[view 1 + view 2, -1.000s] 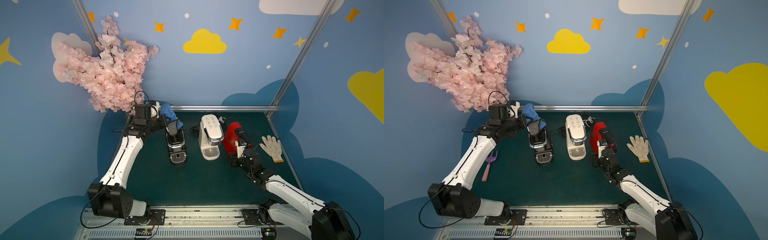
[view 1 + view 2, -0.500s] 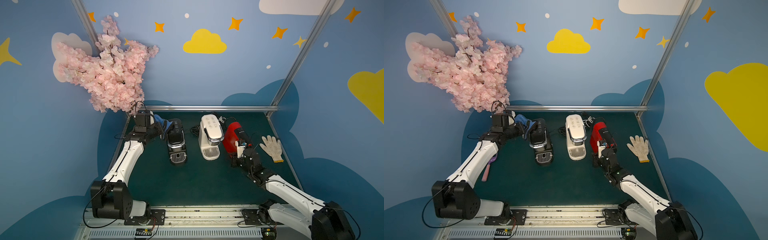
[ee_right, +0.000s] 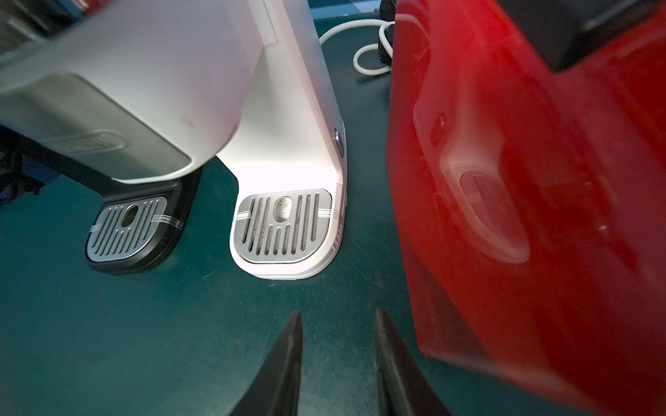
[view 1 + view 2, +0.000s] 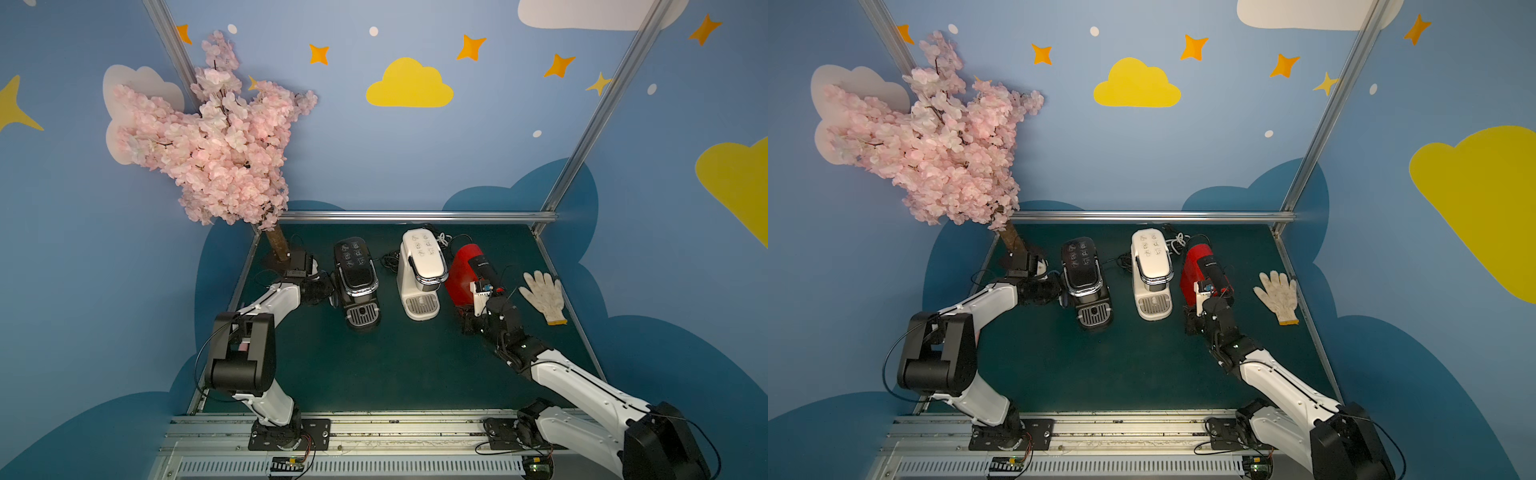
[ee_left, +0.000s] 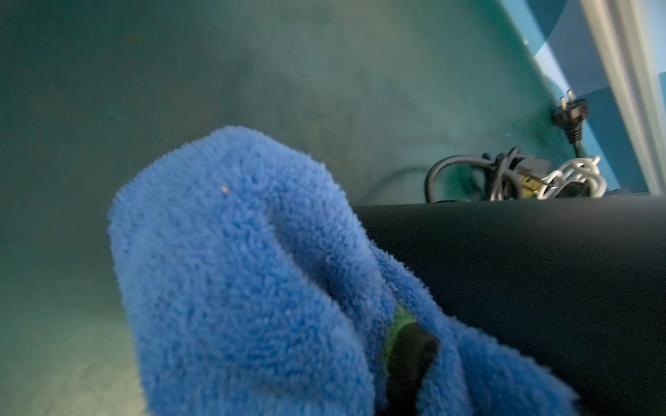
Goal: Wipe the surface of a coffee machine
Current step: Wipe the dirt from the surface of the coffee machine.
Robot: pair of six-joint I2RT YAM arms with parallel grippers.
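The tip of the blue cloth already reaches past the black machine's rear edge [image 5: 395, 206], so next my left gripper pulls the cloth forward along the machine's side toward the drip tray [image 4: 363, 314].
The cream-white coffee machine [image 4: 422, 266] stands mid-table at the back, between a black machine and a red one; its silver drip grille [image 3: 281, 223] shows in the right wrist view. My left gripper [image 4: 328, 286] is low against the black machine's left side, shut on a blue fluffy cloth [image 5: 234, 270]; one dark fingertip [image 5: 411, 349] pokes through the folds. In the top views the cloth is hidden behind the wrist. My right gripper [image 3: 337, 313] hovers just above the mat in front of the red machine, jaws apart with nothing between them, right of the cream machine's base.
The black machine [image 4: 356, 274] and the red-and-black machine [image 4: 465, 270] flank the cream one. A white work glove [image 4: 544, 295] lies at the right edge. A pink blossom tree [image 4: 208, 145] overhangs the back left corner. Coiled cables and a plug [image 5: 511, 176] lie behind the machines.
My left arm has come down from the top of the black machine to its left side, carrying the blue cloth. The right arm has not moved.
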